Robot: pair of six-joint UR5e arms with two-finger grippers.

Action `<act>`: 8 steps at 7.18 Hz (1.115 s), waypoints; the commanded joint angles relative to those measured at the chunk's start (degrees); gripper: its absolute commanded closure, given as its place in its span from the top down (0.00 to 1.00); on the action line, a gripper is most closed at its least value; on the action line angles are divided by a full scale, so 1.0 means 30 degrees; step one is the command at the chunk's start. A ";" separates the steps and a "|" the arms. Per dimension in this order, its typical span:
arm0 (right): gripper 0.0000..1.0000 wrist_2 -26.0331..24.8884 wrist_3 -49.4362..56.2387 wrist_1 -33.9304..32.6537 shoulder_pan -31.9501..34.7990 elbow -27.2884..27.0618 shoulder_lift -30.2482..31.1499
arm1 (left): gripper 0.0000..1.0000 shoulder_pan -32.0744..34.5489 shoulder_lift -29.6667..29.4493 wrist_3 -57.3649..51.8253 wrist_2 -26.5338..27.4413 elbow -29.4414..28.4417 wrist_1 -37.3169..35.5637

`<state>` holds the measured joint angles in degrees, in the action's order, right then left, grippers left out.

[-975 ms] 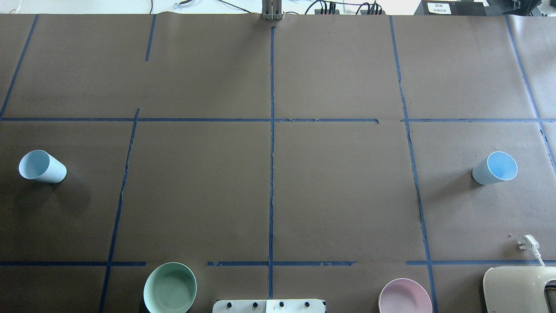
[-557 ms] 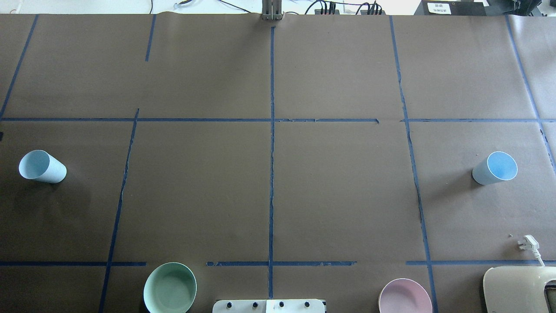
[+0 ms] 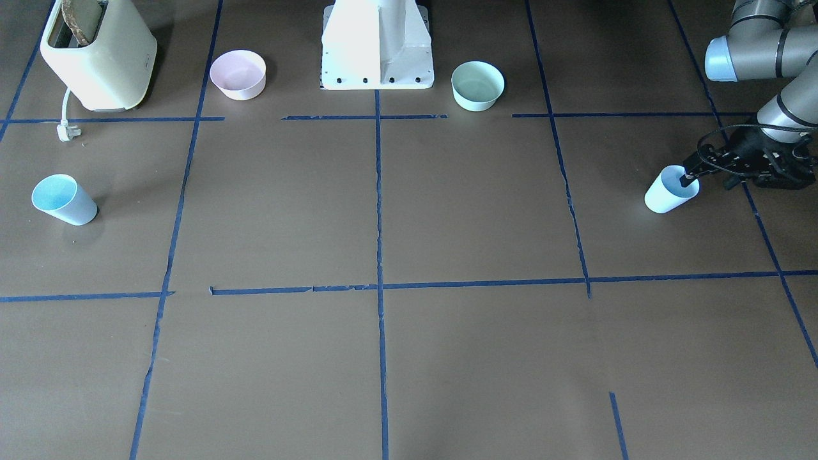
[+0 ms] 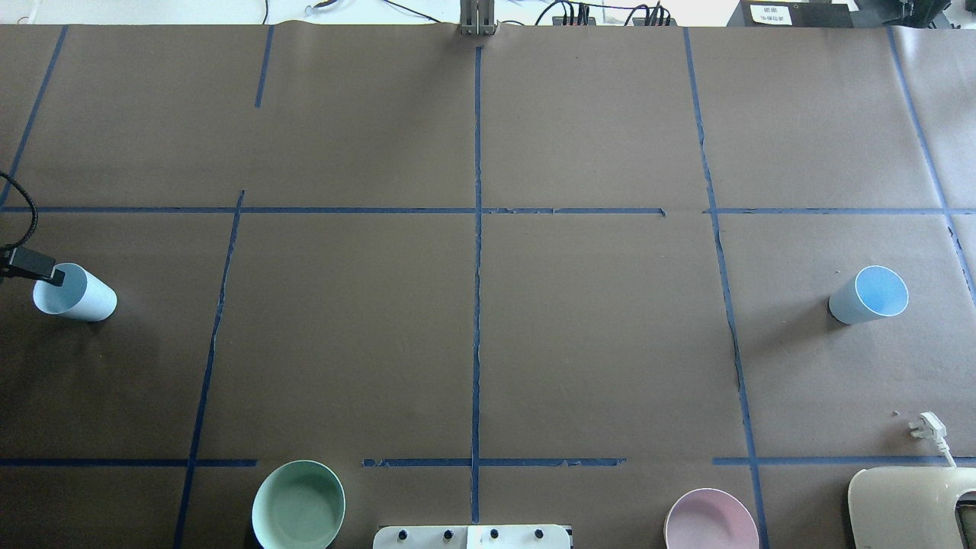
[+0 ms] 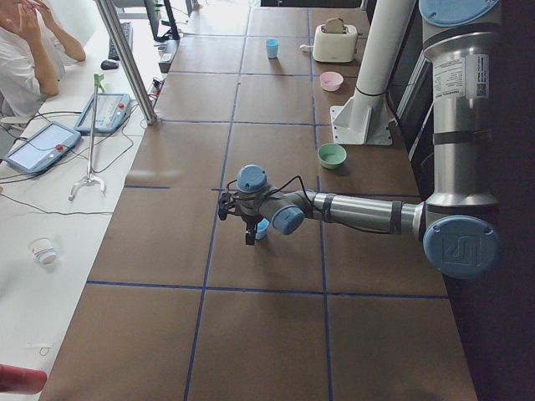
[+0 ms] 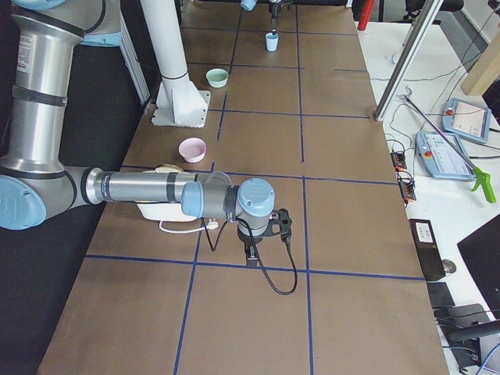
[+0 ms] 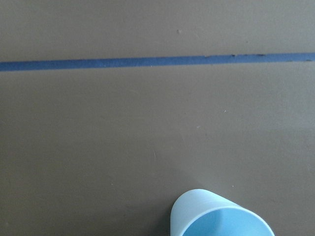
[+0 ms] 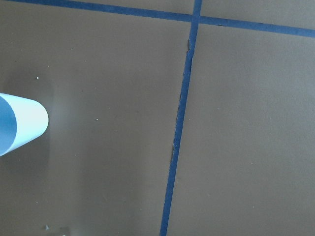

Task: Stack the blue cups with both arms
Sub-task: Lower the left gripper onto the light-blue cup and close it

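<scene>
Both blue cups get narrower below their open mouths [image 3: 679, 181], so the upper blue cup [image 3: 65, 200] will go in almost up to its rim when I stack them.
One blue cup [image 4: 80, 296] stands upright at the table's left side; it also shows in the front view [image 3: 664, 195] and the left wrist view [image 7: 216, 216]. My left gripper [image 3: 689, 179] hangs at this cup's rim, one finger [image 4: 38, 267] over its mouth, jaws apart, holding nothing. The other blue cup [image 4: 869, 295] stands upright at the far right and shows at the left edge of the right wrist view [image 8: 22, 128]. My right gripper [image 6: 251, 256] shows only in the right side view, low over the table; I cannot tell if it is open or shut.
A mint-green bowl [image 4: 299, 505] and a pink bowl [image 4: 711, 522] sit near the white base column [image 3: 377, 45]. A cream toaster [image 4: 911, 507] with its white plug [image 4: 926, 427] stands at the near right corner. An operator [image 5: 25, 50] sits beyond the far edge.
My left gripper has come in from the overhead view's left edge and now reaches over the left cup's rim. Neither cup has moved.
</scene>
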<state>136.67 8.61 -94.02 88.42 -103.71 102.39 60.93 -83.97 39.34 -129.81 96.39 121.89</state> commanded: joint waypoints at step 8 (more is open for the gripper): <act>1.00 0.0000 0.0029 -0.0006 0.0000 0.0000 0.0000 | 0.00 -0.1033 -0.0456 0.2529 0.0000 0.0906 -0.0400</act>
<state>136.67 8.73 -94.04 88.42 -103.70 102.39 57.77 -84.96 46.59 -129.23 96.53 121.67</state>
